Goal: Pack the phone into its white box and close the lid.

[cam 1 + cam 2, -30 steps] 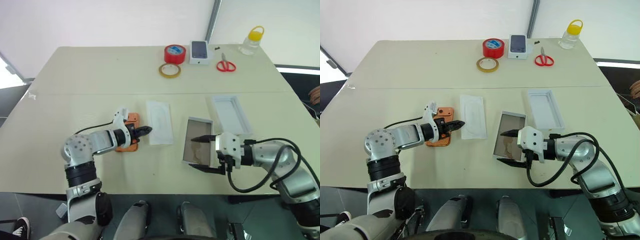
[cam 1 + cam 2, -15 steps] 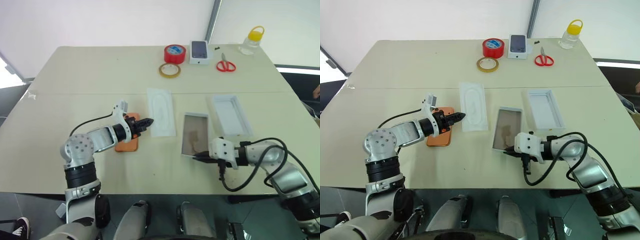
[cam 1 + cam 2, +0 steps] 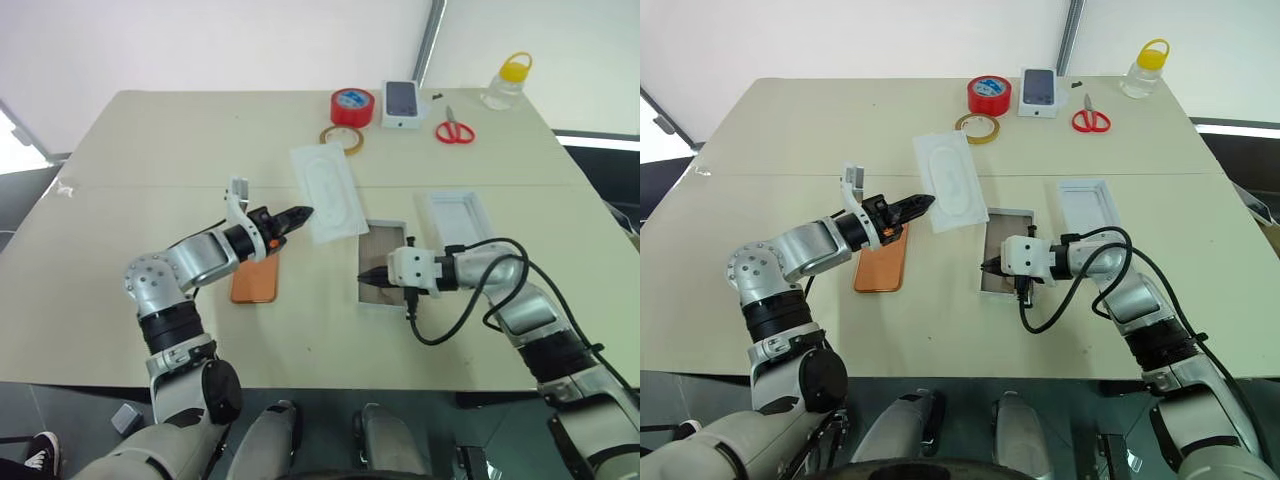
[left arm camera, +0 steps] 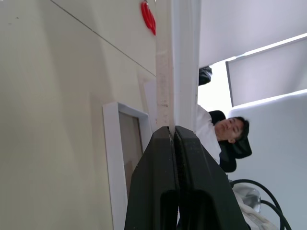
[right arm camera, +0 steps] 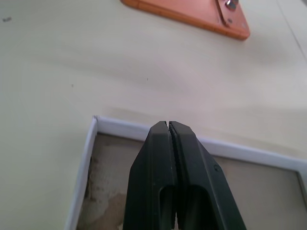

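The white card [image 3: 332, 188] in my left gripper is hanging next to the white box. My right gripper should slide the box [image 3: 381, 243] underneath the card before the card goes in.
The orange phone [image 3: 255, 281] lies flat on the table, its lens corner showing in the right wrist view [image 5: 192, 14]. My left gripper [image 3: 303, 213] is above and beyond it, shut on the edge of a flat white card [image 3: 330, 190], which it holds off the table. In the left wrist view that card [image 4: 165, 72] rises edge-on from the closed fingers. The white box [image 3: 382, 262] with its tan floor lies right of the phone. My right gripper [image 3: 363, 277] is shut with nothing between its fingers, tips over the box's left rim [image 5: 144, 130]. The all-white lid [image 3: 460, 222] lies right of the box.
At the table's far edge stand a red tape roll [image 3: 351, 105], a tan tape ring [image 3: 341, 139], a small white box printed with a dark phone [image 3: 400, 103], red scissors [image 3: 454, 131] and a yellow-capped bottle [image 3: 506, 82]. A person [image 4: 230, 139] shows past the card.
My left gripper has lifted the white card off the table, up and away. My right gripper has gone from open to shut and moved in over the box's rim.
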Tool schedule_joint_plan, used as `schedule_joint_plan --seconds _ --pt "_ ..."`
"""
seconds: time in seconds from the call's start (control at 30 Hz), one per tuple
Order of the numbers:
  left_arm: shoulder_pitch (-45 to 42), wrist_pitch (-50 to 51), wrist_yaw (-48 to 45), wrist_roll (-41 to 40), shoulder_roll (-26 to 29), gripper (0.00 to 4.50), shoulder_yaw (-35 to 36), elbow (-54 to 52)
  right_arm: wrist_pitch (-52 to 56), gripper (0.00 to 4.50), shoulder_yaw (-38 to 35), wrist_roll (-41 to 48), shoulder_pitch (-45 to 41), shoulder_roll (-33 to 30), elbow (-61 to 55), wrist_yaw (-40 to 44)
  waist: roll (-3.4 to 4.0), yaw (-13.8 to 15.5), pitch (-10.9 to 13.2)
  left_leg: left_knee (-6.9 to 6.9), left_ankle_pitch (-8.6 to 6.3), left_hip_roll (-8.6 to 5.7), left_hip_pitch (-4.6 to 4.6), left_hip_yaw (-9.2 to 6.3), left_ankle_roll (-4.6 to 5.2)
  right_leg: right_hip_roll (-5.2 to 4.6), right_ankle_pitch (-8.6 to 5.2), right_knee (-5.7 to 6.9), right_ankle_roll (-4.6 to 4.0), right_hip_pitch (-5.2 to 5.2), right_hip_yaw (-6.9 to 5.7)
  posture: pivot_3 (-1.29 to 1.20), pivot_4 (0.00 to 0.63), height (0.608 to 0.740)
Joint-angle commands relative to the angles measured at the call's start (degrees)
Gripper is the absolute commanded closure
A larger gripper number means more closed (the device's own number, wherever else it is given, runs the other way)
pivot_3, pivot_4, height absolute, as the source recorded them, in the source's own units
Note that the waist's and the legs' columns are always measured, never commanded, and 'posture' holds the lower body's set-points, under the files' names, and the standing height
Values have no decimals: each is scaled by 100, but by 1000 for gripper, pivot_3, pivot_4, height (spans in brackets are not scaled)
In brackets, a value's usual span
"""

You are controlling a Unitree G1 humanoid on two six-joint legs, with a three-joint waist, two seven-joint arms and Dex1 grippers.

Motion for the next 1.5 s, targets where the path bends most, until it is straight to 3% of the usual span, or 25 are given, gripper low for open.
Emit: schedule_joint_plan --seconds 0.03,0.1,0.23,0.47,0.63,0.73,0.9,1.13,1.43,1.5 --pt "51 -16 96 -335 50 4500 -51 -215 563 3910 -391 548 -79 -21 -185 135 0 -1 0 0 0 0 0 0 0 0 0 0 0 0 1 0 150 740" --pt "160 -49 91 -403 79 4500 -109 -294 869 3206 -566 771 -25 -77 -345 147 0 -13 0 -1 0 1 0 0 0 1 0 1 0 0 1 0 150 740" --pt "278 -110 145 -539 96 4500 -191 -309 1396 1094 -881 1191 238 -180 -961 95 0 0 0 -3 0 2 0 -1 -1 2 0 3 -1 -4 2 0 150 740" --pt "278 -274 143 -630 188 4500 -384 -191 1238 1094 -669 987 1061 -660 -1717 441 0 8 0 -2 0 0 -1 -1 0 0 0 -1 0 -1 2 0 150 740" --pt "302 -333 133 -640 233 4500 -536 -203 708 1094 -390 194 1029 -658 -1175 93 0 -9 0 -2 2 2 2 1 -3 3 0 6 0 -4 4 0 150 740" --pt "328 -388 184 -685 259 4500 -573 -215 663 1981 -399 204 913 -544 -1023 51 0 -4 0 -1 2 -1 0 3 -3 1 0 3 0 -3 5 0 150 740" --pt "351 -450 196 -712 344 4500 -613 -238 625 4440 -365 326 879 -505 -937 194 0 -1 0 -2 2 1 1 2 -3 1 0 3 0 -3 5 0 150 740" --pt "419 -580 292 -861 365 4500 -669 -272 716 4440 -366 462 439 -63 -792 55 0 -17 0 -2 3 2 1 2 -5 2 1 6 0 -5 6 0 150 740" --pt "458 -810 362 -934 351 4500 -884 -298 -158 4440 105 -92 -554 803 688 -153 0 -5 0 -2 3 0 1 2 -5 2 1 5 -1 -6 6 0 150 740" --pt "458 -821 338 -940 396 4500 -959 -325 -356 3872 181 -223 -594 858 937 -178 0 0 0 -2 3 0 0 2 -5 1 1 3 -1 -5 5 0 150 740"
